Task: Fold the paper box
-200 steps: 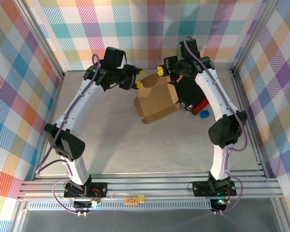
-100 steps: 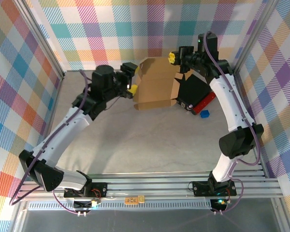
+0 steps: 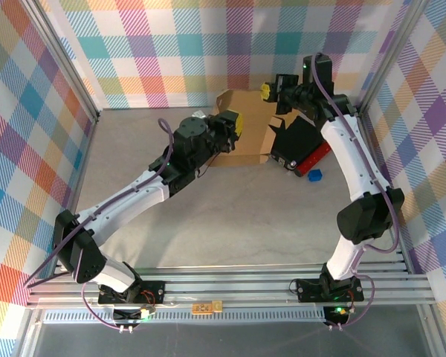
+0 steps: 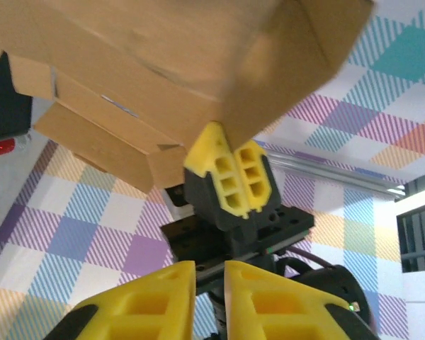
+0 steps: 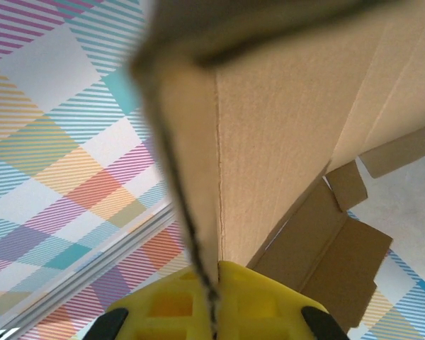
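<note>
The paper box's broad panel [image 3: 254, 123] is against my shut, empty left gripper, so that gripper should move back, open and grab the box's free side edge [image 3: 221, 100] across from my right gripper.
The paper box [image 3: 251, 132] is a brown cardboard mailer held up on edge near the back wall, its flaps hanging loose. My right gripper [image 3: 267, 91] is at its upper right corner, shut on a cardboard edge. In the right wrist view that edge [image 5: 198, 212] runs straight between the yellow fingers of the right gripper [image 5: 214, 273]. My left gripper [image 3: 234, 123] is in front of the box's left part. In the left wrist view the left gripper [image 4: 210, 265] is almost shut with nothing in the narrow slit. It points up at the box [image 4: 163, 57] and the right gripper [image 4: 234, 177].
A black case [image 3: 301, 137] lies right of the box, with a red bar [image 3: 314, 158] and a small blue block [image 3: 316, 175] along its near side. The plaid back wall is close behind the box. Metal frame rails run along both table sides.
The left arm has swung right and its gripper has come in front of the box, its jaws opening wide and then closing. The right gripper raised the box upright, then held still.
</note>
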You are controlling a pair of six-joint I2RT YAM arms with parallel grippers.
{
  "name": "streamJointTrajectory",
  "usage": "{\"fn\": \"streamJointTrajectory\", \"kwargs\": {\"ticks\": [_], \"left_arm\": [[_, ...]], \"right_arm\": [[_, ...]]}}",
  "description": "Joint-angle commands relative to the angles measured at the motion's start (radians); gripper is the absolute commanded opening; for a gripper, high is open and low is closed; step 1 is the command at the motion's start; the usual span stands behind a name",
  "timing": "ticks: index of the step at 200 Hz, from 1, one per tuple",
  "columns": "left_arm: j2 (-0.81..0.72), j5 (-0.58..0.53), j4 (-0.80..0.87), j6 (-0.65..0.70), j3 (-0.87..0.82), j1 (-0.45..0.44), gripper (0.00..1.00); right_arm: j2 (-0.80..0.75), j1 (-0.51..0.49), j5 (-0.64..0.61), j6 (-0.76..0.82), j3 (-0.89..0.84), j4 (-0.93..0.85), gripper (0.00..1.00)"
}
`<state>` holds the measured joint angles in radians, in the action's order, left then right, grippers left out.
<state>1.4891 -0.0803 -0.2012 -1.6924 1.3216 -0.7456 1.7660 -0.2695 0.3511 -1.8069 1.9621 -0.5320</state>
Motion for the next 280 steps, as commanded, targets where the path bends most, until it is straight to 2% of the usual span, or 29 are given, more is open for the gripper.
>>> {"fn": "streamJointTrajectory", "kwargs": {"ticks": [1, 19, 72, 118, 166, 201, 223, 256, 280], "left_arm": [[0.019, -0.004, -0.002, -0.014, -0.052, 0.020, 0.16], [0.041, 0.002, -0.037, -0.007, -0.057, 0.078, 0.15], [0.059, 0.037, -0.003, 0.026, -0.019, 0.250, 0.15], [0.111, 0.097, 0.018, 0.037, 0.064, 0.335, 0.16], [0.184, 0.239, -0.073, 0.007, 0.132, 0.320, 0.16], [0.086, 0.243, 0.035, 0.029, 0.115, 0.290, 0.16], [0.054, 0.250, 0.074, 0.042, 0.119, 0.290, 0.16], [0.085, 0.310, 0.058, 0.023, 0.135, 0.279, 0.19], [0.071, 0.306, 0.124, 0.049, 0.151, 0.267, 0.20]], "right_arm": [[-0.009, 0.010, 0.002, -0.037, -0.001, 0.037, 0.00], [-0.020, 0.012, 0.011, -0.032, -0.014, 0.029, 0.00], [-0.031, 0.015, 0.066, -0.010, -0.049, 0.031, 0.00], [-0.027, 0.015, 0.126, 0.026, -0.063, 0.023, 0.00], [-0.008, 0.015, 0.109, 0.145, -0.047, 0.007, 0.00], [0.042, 0.015, 0.053, 0.333, 0.043, -0.054, 0.00], [0.046, 0.012, 0.042, 0.336, 0.018, -0.035, 0.00], [0.057, -0.003, 0.025, 0.329, 0.002, -0.015, 0.00], [0.066, -0.004, 0.019, 0.324, 0.002, -0.010, 0.00]]}}
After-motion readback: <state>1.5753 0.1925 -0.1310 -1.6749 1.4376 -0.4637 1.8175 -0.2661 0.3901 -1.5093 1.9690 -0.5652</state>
